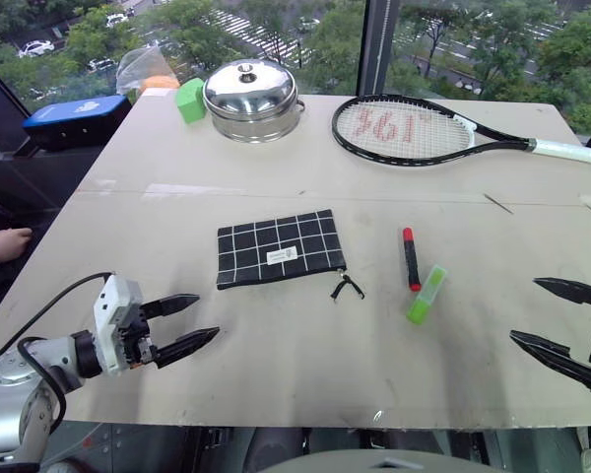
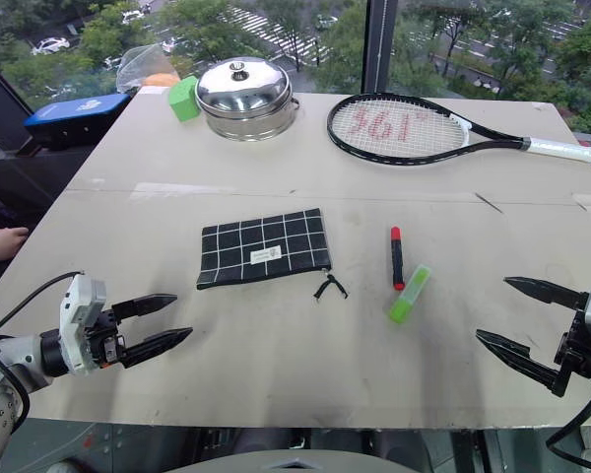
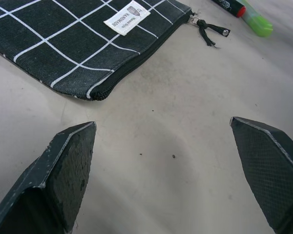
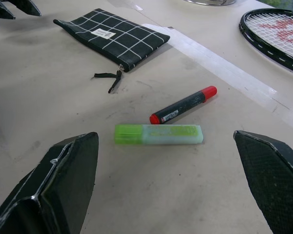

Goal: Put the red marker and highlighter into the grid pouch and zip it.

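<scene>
My left gripper will have the zipper [image 1: 282, 279] open toward it from the end nearest the red marker when I pull, because the pull cord [image 1: 347, 284] sits at that end.
The grid pouch [image 1: 279, 247] lies flat in the middle of the table, black with white lines, a white label and a black pull cord [image 1: 347, 287] at its right end. Its zipper looks closed along the near edge [image 3: 132, 69]. To its right lie the red marker [image 1: 411, 259] and, just in front of it, the lime-green highlighter [image 1: 426, 294], side by side and close together. My left gripper [image 1: 191, 321] hovers open near the table's front left, pointing toward the pouch. At the front right my right gripper [image 1: 549, 313] is open too, facing the highlighter [image 4: 158, 134] and marker [image 4: 183, 105]. Neither holds anything.
At the back of the table stand a steel lidded pot [image 1: 252, 99], a green block [image 1: 189, 100] and a tennis racket [image 1: 443, 132]. A blue box [image 1: 74, 118] sits off the back left corner. A person's hand [image 1: 2, 246] rests beside the table's left edge.
</scene>
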Robot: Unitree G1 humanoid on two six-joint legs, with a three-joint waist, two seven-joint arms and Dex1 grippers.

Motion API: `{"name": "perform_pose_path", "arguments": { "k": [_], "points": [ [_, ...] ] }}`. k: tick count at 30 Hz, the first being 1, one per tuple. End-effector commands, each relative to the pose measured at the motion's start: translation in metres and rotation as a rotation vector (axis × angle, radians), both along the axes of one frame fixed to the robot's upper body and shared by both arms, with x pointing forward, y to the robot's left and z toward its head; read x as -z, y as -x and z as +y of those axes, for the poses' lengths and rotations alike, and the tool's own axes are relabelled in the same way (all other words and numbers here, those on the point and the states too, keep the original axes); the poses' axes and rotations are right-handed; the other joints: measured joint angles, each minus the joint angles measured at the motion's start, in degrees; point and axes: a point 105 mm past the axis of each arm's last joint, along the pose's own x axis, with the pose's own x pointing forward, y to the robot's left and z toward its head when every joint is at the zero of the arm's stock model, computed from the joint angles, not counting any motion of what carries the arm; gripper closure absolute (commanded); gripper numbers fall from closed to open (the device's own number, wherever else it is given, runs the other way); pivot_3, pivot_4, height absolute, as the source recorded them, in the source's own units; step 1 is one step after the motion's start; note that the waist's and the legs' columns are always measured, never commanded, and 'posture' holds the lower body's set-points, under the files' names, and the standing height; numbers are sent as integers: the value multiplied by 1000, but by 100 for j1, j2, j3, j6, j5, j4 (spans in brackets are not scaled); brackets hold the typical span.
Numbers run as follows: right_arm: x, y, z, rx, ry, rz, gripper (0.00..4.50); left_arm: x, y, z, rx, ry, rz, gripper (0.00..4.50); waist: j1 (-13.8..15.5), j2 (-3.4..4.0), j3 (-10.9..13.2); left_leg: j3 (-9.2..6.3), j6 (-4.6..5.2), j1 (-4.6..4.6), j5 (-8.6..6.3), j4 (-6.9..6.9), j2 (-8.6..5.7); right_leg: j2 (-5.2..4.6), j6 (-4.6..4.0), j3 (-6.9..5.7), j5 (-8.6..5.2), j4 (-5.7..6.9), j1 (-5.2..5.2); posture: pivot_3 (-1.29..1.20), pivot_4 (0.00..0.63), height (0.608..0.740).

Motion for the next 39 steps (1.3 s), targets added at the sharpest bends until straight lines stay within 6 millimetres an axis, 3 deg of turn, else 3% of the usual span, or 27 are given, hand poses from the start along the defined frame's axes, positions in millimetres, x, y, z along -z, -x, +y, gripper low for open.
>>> {"name": "perform_pose_path", "arguments": {
  "k": [1,5,10,15,25,29,39],
  "points": [
    [-11,1,6,-19,-3,-46,0,-9,-12,2,-24,-1,-57,32,0,1,0,0,0,0,0,0,0,0,0,0,0,0,0,0,150,740],
    [-16,0,20,-36,-58,-73,0,-22,-34,13,-121,14,-122,32,45,3,0,-8,0,0,1,10,3,7,0,-2,0,9,2,0,150,740],
    [-20,2,37,-78,-101,-78,0,-20,-47,40,-36,-360,-342,32,20,-2,-4,3,0,3,0,11,2,27,-1,-2,1,11,3,0,150,740],
    [-19,4,47,-104,-99,-77,0,-5,-55,43,153,-620,-518,32,55,2,-7,9,1,-1,-1,10,1,0,-4,-4,2,9,-2,0,150,740],
    [-19,7,52,-101,-103,-83,0,7,-94,12,327,-788,-752,32,164,48,-42,6,8,1,-3,22,-3,-13,-4,-18,5,13,11,0,150,740],
    [-19,10,54,-100,-107,-88,0,10,-107,-5,358,-761,-764,32,203,83,-58,1,10,6,-3,40,-4,15,0,-38,4,21,25,0,150,740],
    [-22,12,59,-92,-105,-103,0,20,-123,-41,415,-641,-711,32,212,73,-65,2,20,4,-6,50,-7,25,10,-39,7,23,36,0,150,740]
  ]
}}
